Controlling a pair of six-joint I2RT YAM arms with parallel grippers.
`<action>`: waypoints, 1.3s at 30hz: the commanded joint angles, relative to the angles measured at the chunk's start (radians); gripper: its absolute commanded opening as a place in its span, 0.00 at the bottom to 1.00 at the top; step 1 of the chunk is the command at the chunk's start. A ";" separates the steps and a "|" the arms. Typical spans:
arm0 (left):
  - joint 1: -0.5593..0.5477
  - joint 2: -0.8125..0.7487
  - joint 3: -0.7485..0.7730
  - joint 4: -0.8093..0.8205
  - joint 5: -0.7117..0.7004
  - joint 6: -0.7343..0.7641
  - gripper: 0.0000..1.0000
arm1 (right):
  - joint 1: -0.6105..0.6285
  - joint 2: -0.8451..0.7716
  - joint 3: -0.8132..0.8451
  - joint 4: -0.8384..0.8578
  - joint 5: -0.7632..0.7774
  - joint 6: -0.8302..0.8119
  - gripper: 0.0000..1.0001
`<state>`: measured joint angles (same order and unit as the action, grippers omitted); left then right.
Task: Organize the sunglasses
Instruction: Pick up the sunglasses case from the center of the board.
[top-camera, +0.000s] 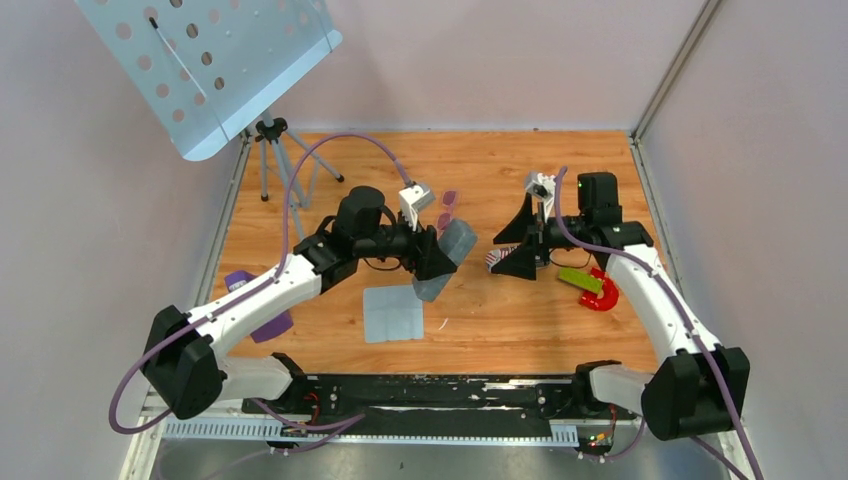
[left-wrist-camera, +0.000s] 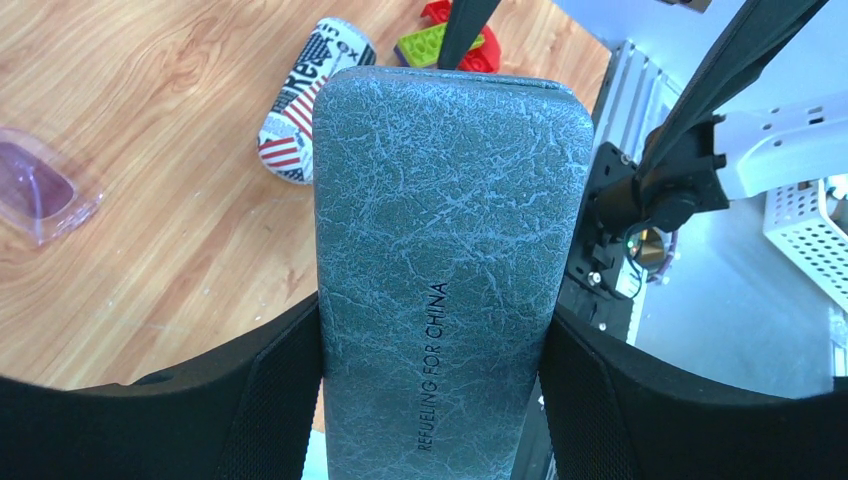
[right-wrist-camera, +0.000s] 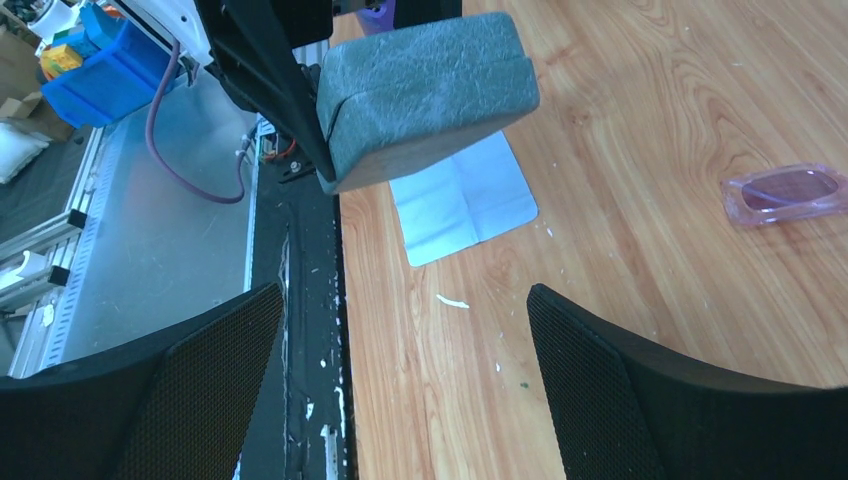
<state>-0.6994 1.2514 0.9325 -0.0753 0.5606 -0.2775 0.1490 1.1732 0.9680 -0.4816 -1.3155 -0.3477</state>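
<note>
The shut plain grey case (top-camera: 455, 247) sits at a slant away from my right gripper. My left gripper should turn the case square before my right gripper opens the lid (top-camera: 464, 237).
The sunglasses (top-camera: 446, 211), small with purple-pink lenses, lie on the wooden table behind the left gripper; they also show in the left wrist view (left-wrist-camera: 35, 190) and the right wrist view (right-wrist-camera: 785, 192). My left gripper (top-camera: 432, 262) (left-wrist-camera: 435, 345) is shut on the plain grey case (top-camera: 455, 243) (left-wrist-camera: 440, 230) and holds it above the table; the case also shows in the right wrist view (right-wrist-camera: 430, 90). The flag-patterned case (top-camera: 493, 259) (left-wrist-camera: 310, 100) lies on the table, partly hidden under my right gripper (top-camera: 510, 248) (right-wrist-camera: 405, 330), which is open and empty.
A pale grey cloth (top-camera: 392, 313) (right-wrist-camera: 465, 205) lies flat near the front middle. A green block (top-camera: 580, 279) and a red piece (top-camera: 604, 296) sit by the right arm. A purple object (top-camera: 262, 318) lies front left. A tripod stand (top-camera: 270, 140) is at the back left.
</note>
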 joint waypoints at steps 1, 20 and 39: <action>-0.020 -0.017 -0.014 0.104 0.033 -0.051 0.00 | 0.058 -0.020 -0.026 0.158 0.009 0.139 0.97; -0.091 0.037 -0.026 0.151 0.040 -0.087 0.00 | 0.133 0.059 -0.051 0.396 0.001 0.338 0.93; -0.097 0.066 0.018 0.141 0.146 -0.069 0.00 | 0.157 0.071 -0.022 0.216 -0.118 0.144 0.99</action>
<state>-0.7879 1.3056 0.9127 0.0078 0.6453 -0.3450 0.2821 1.2129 0.9054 -0.2478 -1.4208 -0.2024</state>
